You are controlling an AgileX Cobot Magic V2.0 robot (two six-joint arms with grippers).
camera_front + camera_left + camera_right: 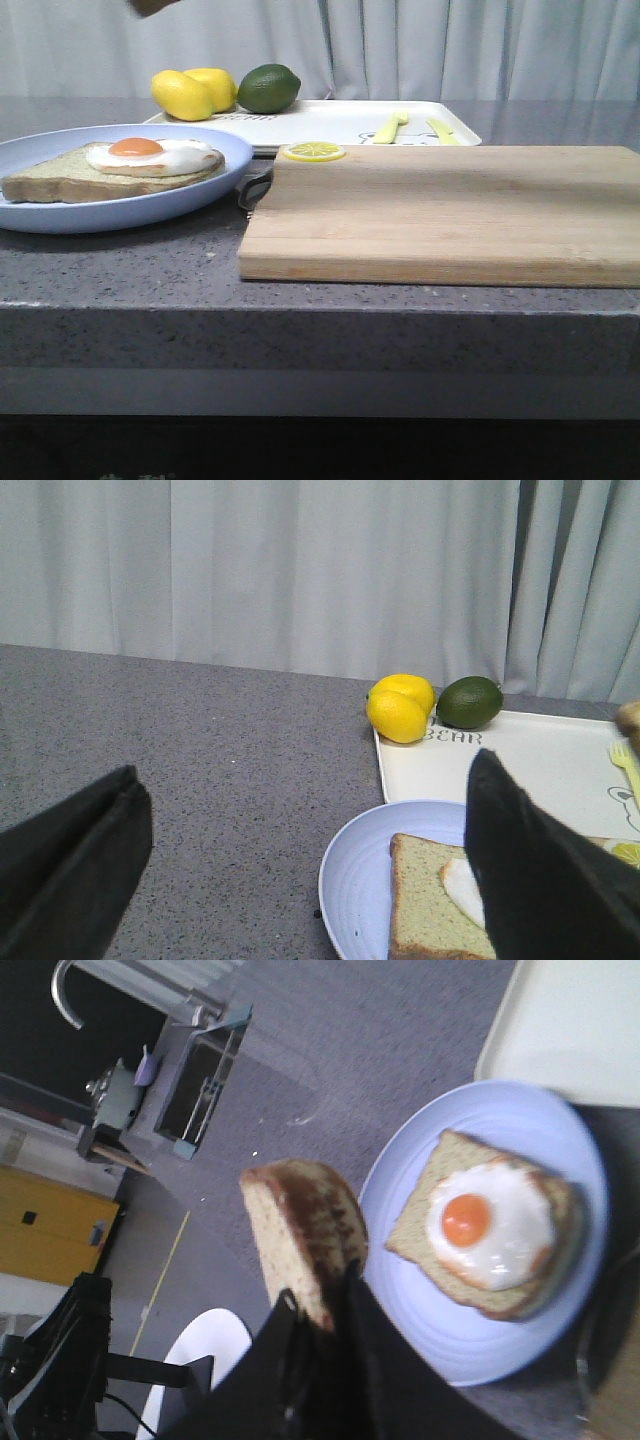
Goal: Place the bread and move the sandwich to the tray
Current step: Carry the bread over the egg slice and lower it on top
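I keep lowering the bread (300,1215) with my right gripper until it rests on the fried egg (150,157), because the way between them is open.
The bread (300,1230), a thick brown-crusted slice, is held on edge in my right gripper (325,1295), which is shut on it, high above the counter beside the pale blue plate (480,1345). On the plate (60,215) lies a flatter slice with a fried egg (150,155) on top; there is no top slice on it. My left gripper (300,880) is open and empty, its fingers (530,880) spread over the plate's near part (360,880) and the counter. The white tray (330,125) lies behind the plate and also shows in the left wrist view (480,770).
Two lemons (195,92) and an avocado (268,88) sit on the tray's far left. A yellow fork (392,126) lies on the tray. A wooden cutting board (450,215) with a lemon slice (313,151) fills the right. A metal utensil (255,185) lies between plate and board.
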